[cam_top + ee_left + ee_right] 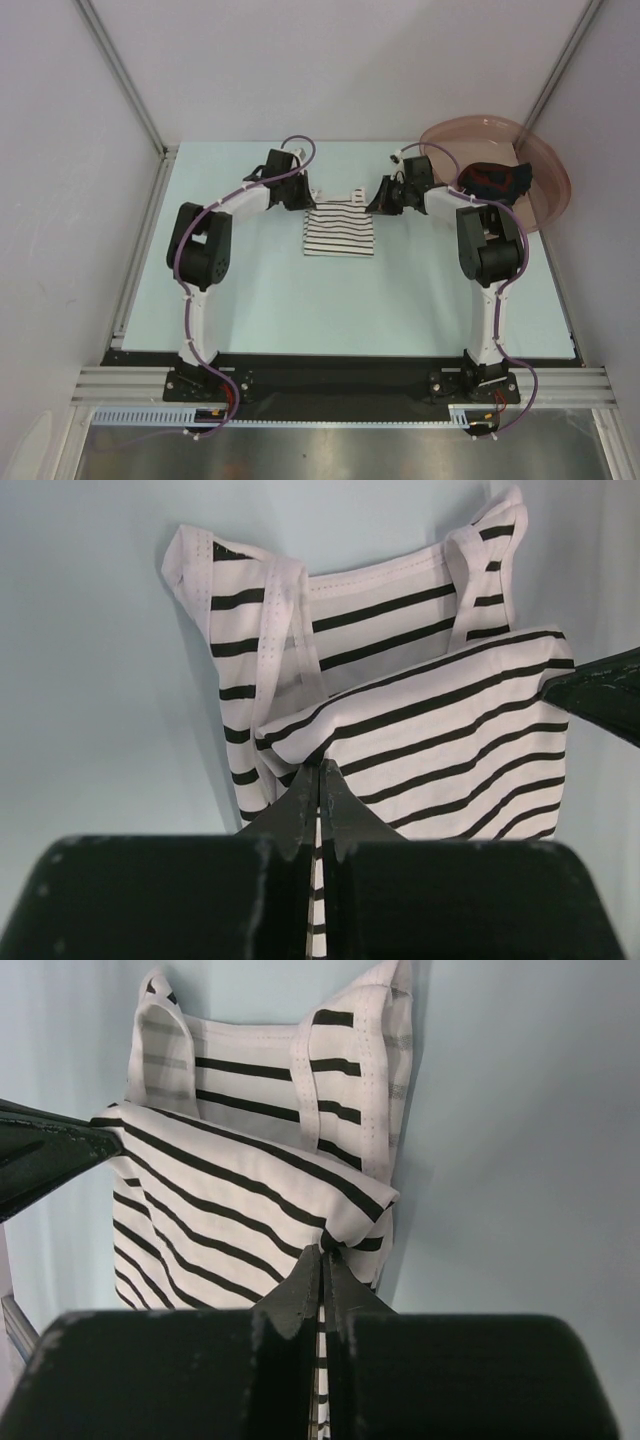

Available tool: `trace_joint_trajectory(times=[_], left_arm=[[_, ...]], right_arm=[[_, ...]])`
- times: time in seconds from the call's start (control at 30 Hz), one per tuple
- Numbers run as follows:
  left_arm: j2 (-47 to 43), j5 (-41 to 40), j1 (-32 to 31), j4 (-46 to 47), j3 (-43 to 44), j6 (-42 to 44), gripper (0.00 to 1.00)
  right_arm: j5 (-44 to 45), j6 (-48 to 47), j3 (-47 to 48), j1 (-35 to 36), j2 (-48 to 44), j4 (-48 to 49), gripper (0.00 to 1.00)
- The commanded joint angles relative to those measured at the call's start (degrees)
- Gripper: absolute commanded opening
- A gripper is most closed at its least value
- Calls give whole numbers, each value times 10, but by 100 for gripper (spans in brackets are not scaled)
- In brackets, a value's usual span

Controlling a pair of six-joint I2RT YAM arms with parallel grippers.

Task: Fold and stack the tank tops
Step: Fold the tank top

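Note:
The folded hem's corner [272,738] is inside the lower layer's side edge [232,730]. My left gripper should open, grab the hem's corner again and match it up with that edge.
The white tank top with thin black stripes [338,232] lies mid-table, its lower part doubled over so the straps [285,630] show beyond the fold. My left gripper [320,772] is shut on the left corner of the doubled layer, with striped cloth pinched between its fingers. On the opposite corner my right gripper [325,1250] is shut the same way. In the top view both grippers [306,203] [377,205] sit at the far corners of the cloth. The dark tank top with red parts [497,180] lies bunched in the pink basin [545,210].
The pink basin stands at the table's back right corner, close behind the right arm's elbow [490,245]. Metal frame posts [125,85] and white walls enclose the pale blue table [340,310].

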Motion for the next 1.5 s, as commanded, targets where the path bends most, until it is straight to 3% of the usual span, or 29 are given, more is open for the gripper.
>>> trace_joint_trajectory(times=[0.0, 0.47, 0.63, 0.9, 0.97, 1.0, 1.03, 1.1, 1.13, 1.17, 1.3, 1.4, 1.47], left_arm=[[-64, -5, -3, 18, -19, 10, 0], [-174, -43, 1, 42, -110, -16, 0], [-144, -34, 25, 46, -86, -52, 0], [-55, -59, 42, 23, -15, -33, 0], [-38, -66, 48, 22, -4, -37, 0], [-31, -67, 50, 23, -2, -39, 1], [-15, -69, 53, 23, 2, -42, 15], [-1, -88, 54, 6, 12, -44, 37], [-3, -96, 54, 5, 6, -44, 61], [-9, -113, 53, 8, -2, -42, 69], [-74, -132, 52, 37, -46, -29, 86], [-102, -105, 48, 41, -56, -16, 86], [-105, -94, 43, 42, -48, -9, 86]], right_arm=[[-4, -8, -5, 6, -45, 29, 0], [32, -24, 5, 29, -130, 10, 0], [21, -27, 69, 23, -73, -20, 0], [3, -20, 161, 6, 38, -7, 4], [-12, -20, 209, 7, 84, -8, 13], [-9, -20, 225, 8, 99, -15, 37], [-4, -20, 260, 9, 116, -30, 47], [-14, -15, 284, 9, 142, -45, 49], [-16, -13, 284, 9, 142, -45, 50], [-15, -11, 262, 9, 135, -30, 50], [2, -13, 169, 9, 67, 18, 50], [-1, -15, 126, 11, 23, 29, 47], [2, -26, 119, 18, 8, 8, 54]])
